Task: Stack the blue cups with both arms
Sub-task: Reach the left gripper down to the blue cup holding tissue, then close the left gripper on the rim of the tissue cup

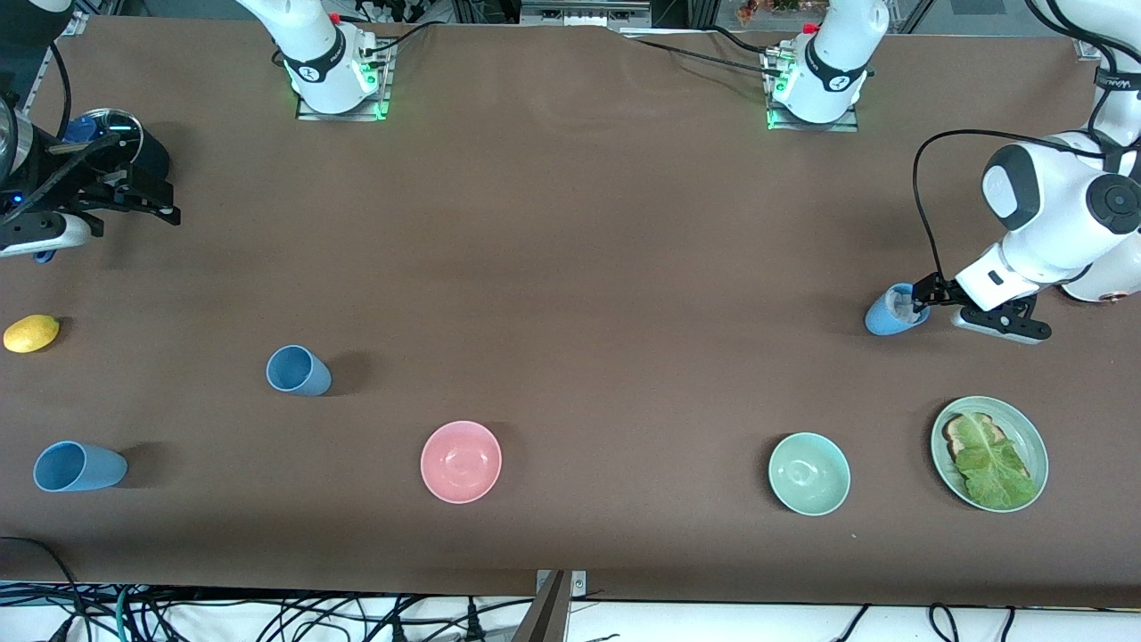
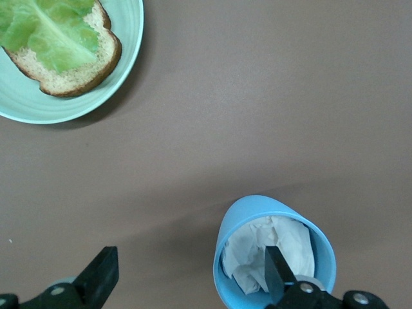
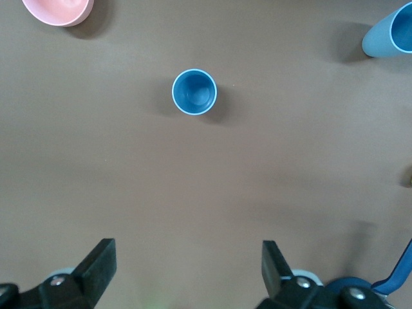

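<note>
The side of the paper-filled blue cup [image 2: 217, 265] is between my left gripper's fingers, so I should go on moving down until one finger is inside below the cup's rim [image 2: 247, 265] before I close.
Three blue cups show. One [image 1: 299, 371] stands upright between the lemon and the pink bowl and shows in the right wrist view [image 3: 194, 92]. A second [image 1: 78, 466] is nearer the front camera at the right arm's end [image 3: 393, 32]. The third [image 1: 894, 310] is at the left arm's end and has crumpled white paper inside [image 2: 273, 248]. My left gripper [image 1: 947, 301] [image 2: 190, 267] is open, low at this cup, with one finger inside it and the other outside. My right gripper [image 1: 151, 201] [image 3: 188, 261] is open and empty, up over the right arm's end.
A pink bowl [image 1: 461, 461] [image 3: 58, 9] and a mint-green bowl [image 1: 808, 473] sit toward the front edge. A green plate [image 1: 1038, 446] [image 2: 129, 38] with bread and lettuce is beside the mint bowl. A lemon [image 1: 31, 333] lies at the right arm's end.
</note>
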### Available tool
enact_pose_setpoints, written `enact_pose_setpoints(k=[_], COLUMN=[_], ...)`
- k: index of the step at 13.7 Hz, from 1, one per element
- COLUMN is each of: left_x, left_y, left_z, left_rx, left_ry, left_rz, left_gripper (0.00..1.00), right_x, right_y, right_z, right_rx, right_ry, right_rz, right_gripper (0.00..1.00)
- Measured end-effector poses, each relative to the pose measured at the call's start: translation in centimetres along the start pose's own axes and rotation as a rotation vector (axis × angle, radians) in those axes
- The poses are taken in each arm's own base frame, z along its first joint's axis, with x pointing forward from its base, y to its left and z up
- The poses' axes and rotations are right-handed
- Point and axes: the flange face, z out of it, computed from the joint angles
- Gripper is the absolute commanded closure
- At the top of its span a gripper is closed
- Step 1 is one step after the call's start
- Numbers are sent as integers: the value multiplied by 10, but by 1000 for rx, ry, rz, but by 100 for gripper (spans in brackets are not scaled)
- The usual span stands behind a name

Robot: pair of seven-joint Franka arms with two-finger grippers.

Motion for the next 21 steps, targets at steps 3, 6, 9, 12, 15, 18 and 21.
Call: enact_pose_setpoints(k=[3,6,9,12,15,18,21], left_x=[-3,-3,-8,-17,-17,-17,-16], left_y=[1,3,8,14,15,15,15], left_z=[6,6,14,24,25,30,47], left_rx=[3,4,20,28,33,43,61], left_ry=[5,7,38,55,64,80,104], left_rz=[3,8,14,17,19,24,28], left_gripper=[0,0,0,0,0,0,7], right_x=[0,0,0,0,0,0,0], right_y=[0,0,-1,-1,-1,-1,-3], right_z=[0,0,0,0,0,0,0], right_rx=[0,0,0,0,0,0,0], right_ry=[0,0,0,0,0,-1,-1], right_rz=[0,0,-1,-2,-2,-2,-5], right_gripper=[0,0,0,0,0,0,0])
